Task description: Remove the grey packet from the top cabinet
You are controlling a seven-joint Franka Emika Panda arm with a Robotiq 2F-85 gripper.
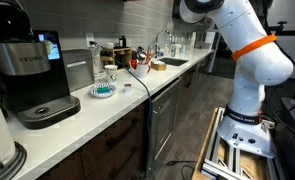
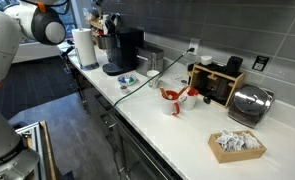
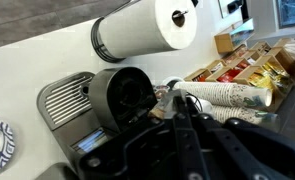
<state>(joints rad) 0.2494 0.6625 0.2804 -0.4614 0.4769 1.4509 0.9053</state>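
Note:
The grey packet is hanging high above the black coffee machine (image 1: pixel 35 82) and stacked paper cups, so next I swing it back toward the patterned plate (image 1: pixel 102 90) before lowering it.
In the wrist view my gripper (image 3: pixel 173 106) is shut, with a small grey, shiny packet (image 3: pixel 166 99) pinched at its fingertips. It hangs high over the counter, above the black coffee machine (image 3: pixel 112 100) and the paper towel roll (image 3: pixel 147 30). The top cabinet shows only as a dark bottom edge (image 1: pixel 97 3) along the upper border of an exterior view. In both exterior views the white arm (image 1: pixel 249 50) (image 2: pixel 32 25) reaches up to the frame's top, and the gripper itself is cut off there.
On the white counter (image 2: pixel 177 125) stand the coffee machine (image 1: pixel 32 75), a small patterned plate (image 1: pixel 104 90), a small metal bin (image 2: pixel 249 103), a box of packets (image 2: pixel 235 145) and a red-handled cup (image 2: pixel 173 97). Stacked paper cups (image 3: pixel 227 97) and boxes of sachets (image 3: pixel 249 65) lie below the gripper.

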